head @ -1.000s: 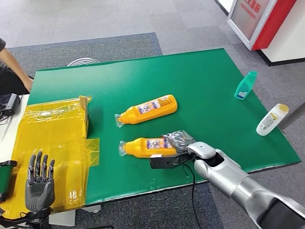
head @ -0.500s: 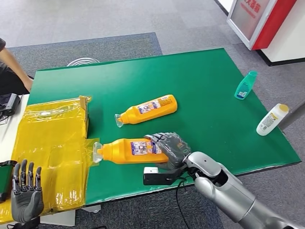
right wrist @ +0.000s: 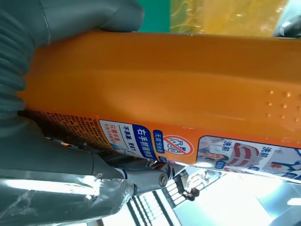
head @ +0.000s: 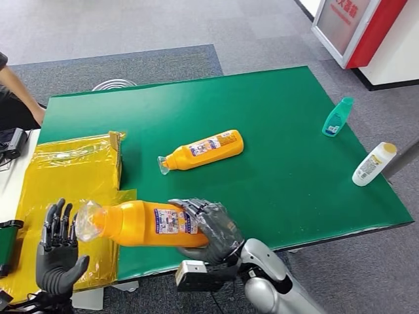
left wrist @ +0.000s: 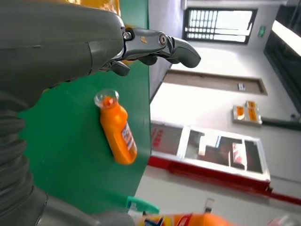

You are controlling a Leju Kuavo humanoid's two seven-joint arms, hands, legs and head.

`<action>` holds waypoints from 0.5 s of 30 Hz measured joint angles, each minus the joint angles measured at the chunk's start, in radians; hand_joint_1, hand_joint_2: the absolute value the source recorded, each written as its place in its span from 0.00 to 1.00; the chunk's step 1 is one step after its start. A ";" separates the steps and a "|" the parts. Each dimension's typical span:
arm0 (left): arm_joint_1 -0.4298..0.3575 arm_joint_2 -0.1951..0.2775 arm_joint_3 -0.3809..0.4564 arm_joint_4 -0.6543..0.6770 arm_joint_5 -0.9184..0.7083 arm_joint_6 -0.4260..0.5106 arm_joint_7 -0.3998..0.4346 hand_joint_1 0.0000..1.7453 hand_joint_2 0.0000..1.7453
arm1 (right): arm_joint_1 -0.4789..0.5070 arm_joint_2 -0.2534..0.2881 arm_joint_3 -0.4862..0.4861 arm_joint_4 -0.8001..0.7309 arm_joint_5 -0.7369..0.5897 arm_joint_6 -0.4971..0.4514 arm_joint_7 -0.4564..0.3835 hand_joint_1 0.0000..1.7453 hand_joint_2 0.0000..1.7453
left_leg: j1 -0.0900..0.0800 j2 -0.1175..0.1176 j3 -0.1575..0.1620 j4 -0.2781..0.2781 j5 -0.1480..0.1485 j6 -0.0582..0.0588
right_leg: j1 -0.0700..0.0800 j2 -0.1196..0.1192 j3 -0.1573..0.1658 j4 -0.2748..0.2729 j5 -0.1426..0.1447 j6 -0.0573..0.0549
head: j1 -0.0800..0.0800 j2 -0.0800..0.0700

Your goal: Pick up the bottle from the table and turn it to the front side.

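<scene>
The orange bottle (head: 143, 224) will show its hidden front label when the robot turns it around, since small printed panels (head: 171, 222) fill the label facing the robot.
My right hand (head: 212, 229) grips an orange bottle (head: 143, 223) by its base end and holds it lying sideways above the table's front edge, its clear cap (head: 85, 220) pointing left. In the right wrist view the orange bottle (right wrist: 170, 89) fills the space between thumb and fingers (right wrist: 149, 172), its printed label facing the fingers. My left hand (head: 57, 252) stands open with fingers up, just left of the cap, not touching it. A second orange bottle (head: 202, 150) lies on the green table (head: 277, 111); the left wrist view shows it too (left wrist: 117, 129), beyond my left hand (left wrist: 71, 42).
Yellow plastic wrapping (head: 74, 190) covers a box at the table's left. A teal bottle (head: 337, 118) and a white bottle (head: 373, 163) lie near the right edge. A person's arm (head: 19, 91) is at the far left. A red and white stand (head: 365, 29) is at the back right.
My right hand has lifted the orange bottle off the table and carried it left toward me. My left hand rose beside the bottle's cap.
</scene>
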 joint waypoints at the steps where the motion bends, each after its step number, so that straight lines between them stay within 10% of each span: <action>1: 0.005 0.008 -0.035 -0.019 0.000 0.016 0.014 0.00 1.00 | 0.010 0.015 -0.005 0.003 -0.006 -0.010 -0.007 1.00 1.00 | 0.000 0.000 0.000 0.000 0.000 0.000 | 0.000 0.000 0.000 0.000 0.000 0.000 | 0.000 0.000; 15: 0.002 0.137 -0.356 -0.096 0.050 0.067 0.109 0.00 1.00 | 0.019 0.117 -0.022 0.143 0.047 -0.083 -0.025 1.00 1.00 | 0.000 0.000 0.000 0.000 0.000 0.000 | 0.000 0.000 0.000 0.000 0.000 0.000 | 0.000 0.000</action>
